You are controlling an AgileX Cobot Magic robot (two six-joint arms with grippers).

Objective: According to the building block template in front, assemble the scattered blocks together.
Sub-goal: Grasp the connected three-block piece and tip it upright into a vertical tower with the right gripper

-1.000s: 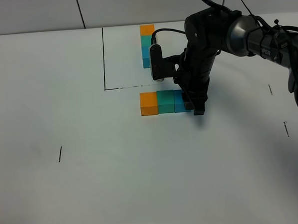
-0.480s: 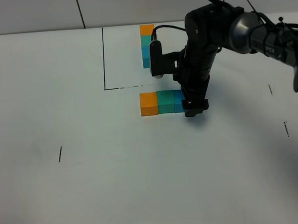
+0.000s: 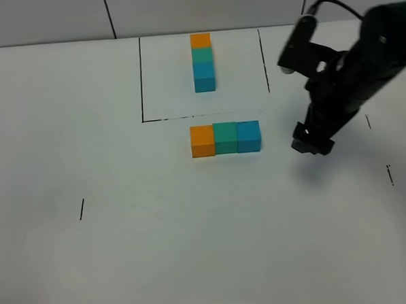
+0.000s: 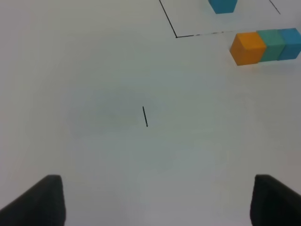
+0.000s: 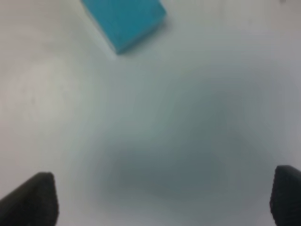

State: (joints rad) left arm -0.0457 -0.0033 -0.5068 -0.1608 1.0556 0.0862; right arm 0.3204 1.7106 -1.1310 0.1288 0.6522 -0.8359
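Observation:
My right gripper should go back, take hold of the row's teal-green cube and turn the row parallel to the template, because the row of blocks (image 3: 225, 138) lies across it.
The building block template (image 3: 202, 62) is a row of orange, teal-green and blue cubes standing inside a drawn black outline at the back. In front of the outline the scattered blocks sit side by side touching: orange (image 3: 202, 140), teal-green (image 3: 225, 138) and blue (image 3: 248, 136). My right gripper (image 3: 311, 141) hovers open and empty to the right of the blue cube (image 5: 124, 19), clear of it. My left gripper (image 4: 155, 207) is open with nothing between its fingers (image 4: 33, 200), far from the orange cube (image 4: 248, 48). The left arm is out of the exterior high view.
Short black tick marks are drawn on the white table, one at the left (image 3: 82, 209) and two at the right (image 3: 391, 175). A tiled wall runs along the back edge.
My right gripper has opened, left the blue cube and swung away to the right. The three cubes stay in their row.

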